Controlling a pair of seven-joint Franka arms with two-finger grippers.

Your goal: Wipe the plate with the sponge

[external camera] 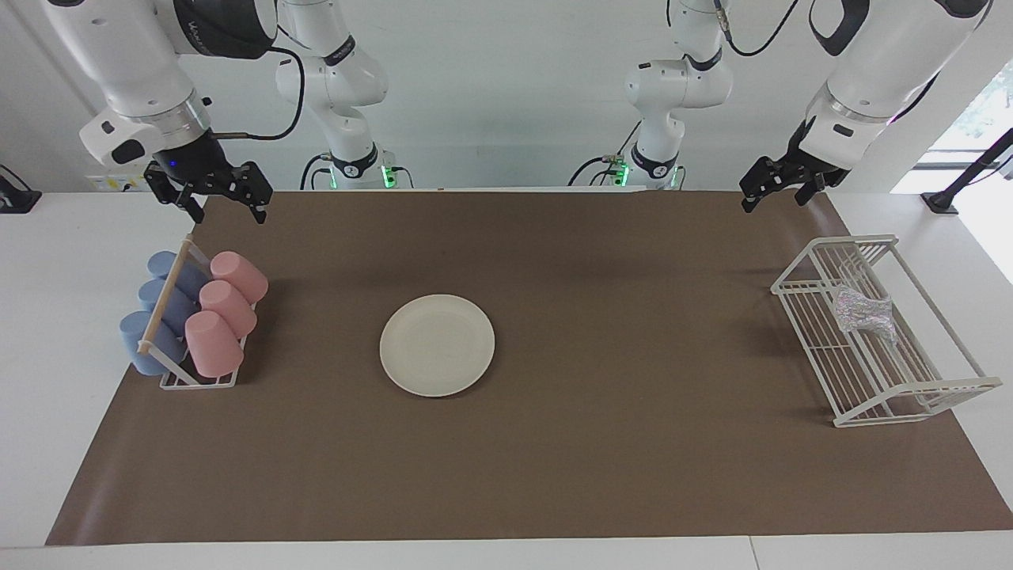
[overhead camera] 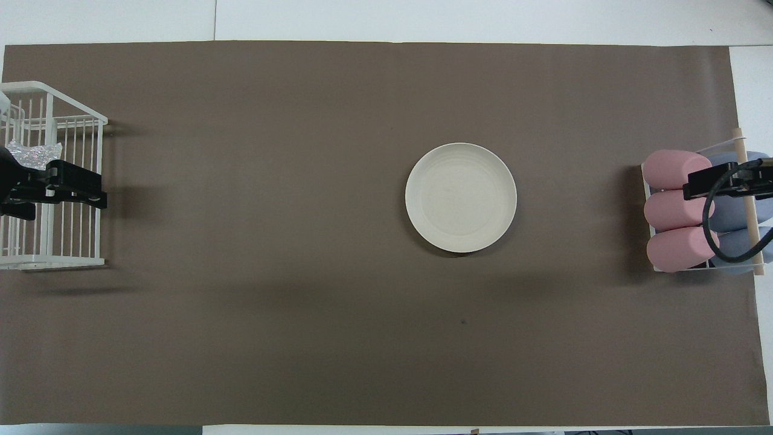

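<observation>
The wrinkled surface of the sponge [overhead camera: 35, 154] ends in a thin, uneven edge [overhead camera: 58, 150], so I expect the sponge to bunch up at the grip and spread out past it when I carry it.
The round cream-white plate [external camera: 437, 344] [overhead camera: 461, 197] lies flat on the brown mat, about mid-table, with nothing on it. The silvery, wrinkly sponge [external camera: 864, 310] [overhead camera: 33, 152] rests inside the white wire rack [external camera: 851, 364] [overhead camera: 66, 235] at the left arm's end of the table. My left gripper [external camera: 774, 202] [overhead camera: 90, 188] hangs open and empty, high over the rack's end nearer the robots, clear of the sponge. Above the cup holder my right gripper [external camera: 226, 209] [overhead camera: 700, 184] is raised, also open and empty.
A small holder at the right arm's end carries three pink cups [external camera: 221, 313] [overhead camera: 676, 211] and three blue cups [external camera: 179, 306] on their sides, with a wooden rod across it. The brown mat [external camera: 617, 443] covers most of the white table.
</observation>
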